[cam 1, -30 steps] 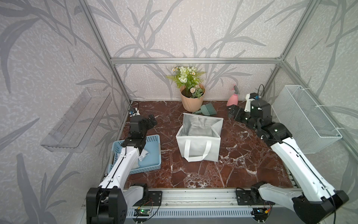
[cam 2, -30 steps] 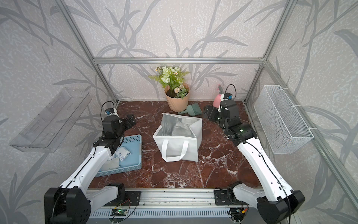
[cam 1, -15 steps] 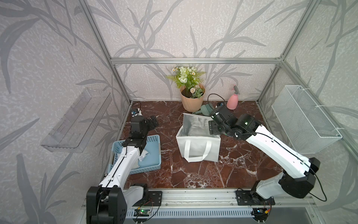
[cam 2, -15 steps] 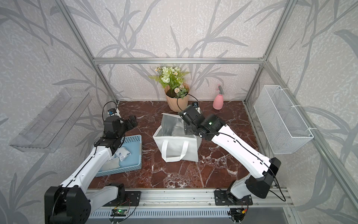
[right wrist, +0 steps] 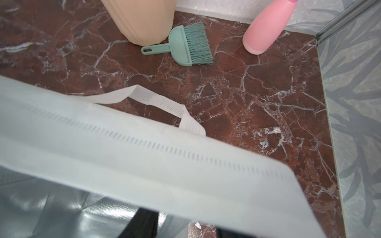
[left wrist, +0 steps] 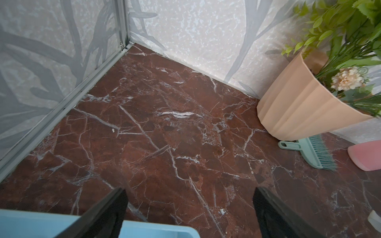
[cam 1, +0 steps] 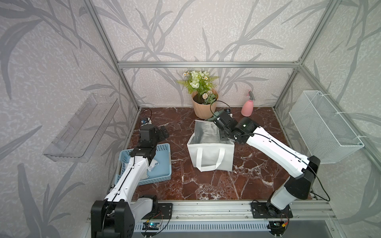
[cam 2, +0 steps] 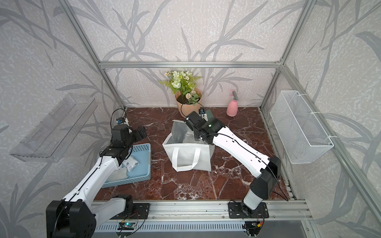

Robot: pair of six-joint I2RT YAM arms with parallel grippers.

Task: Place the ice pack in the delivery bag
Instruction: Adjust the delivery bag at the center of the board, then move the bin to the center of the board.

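Note:
My left gripper is to pull the basket over beside the bag before taking the ice pack, since the blue basket [cam 1: 161, 163] stands far from the delivery bag.
The delivery bag [cam 1: 210, 153] [cam 2: 189, 153], a white tote with silver lining, stands open mid-table. My right gripper [cam 1: 222, 135] [cam 2: 196, 135] [right wrist: 185, 226] straddles its far right rim. One finger [right wrist: 144, 222] is inside against the foil, the other is outside. The jaws are partly closed, with a strip of marble showing beside the wall. In the blue basket [cam 1: 165, 148] [cam 2: 144, 148] [left wrist: 41, 226] lies the greyish ice pack [cam 2: 119, 174], next to a whiter printed pouch [cam 2: 131, 163] [cam 1: 154, 164]. My left gripper [cam 1: 161, 131] [cam 2: 140, 133] [left wrist: 188, 191] hangs open and empty over the basket's far edge.
A flower pot [cam 1: 204, 105] [left wrist: 305, 103], a teal hand brush [right wrist: 185, 45] and a pink spray bottle [cam 1: 247, 107] [right wrist: 266, 26] stand behind the bag. A wire basket [cam 1: 323, 127] hangs on the right wall. A clear shelf [cam 1: 80, 127] hangs on the left wall.
My right arm swung in from the back right to the bag's far rim, and its jaws have narrowed around the wall. The left arm barely moved.

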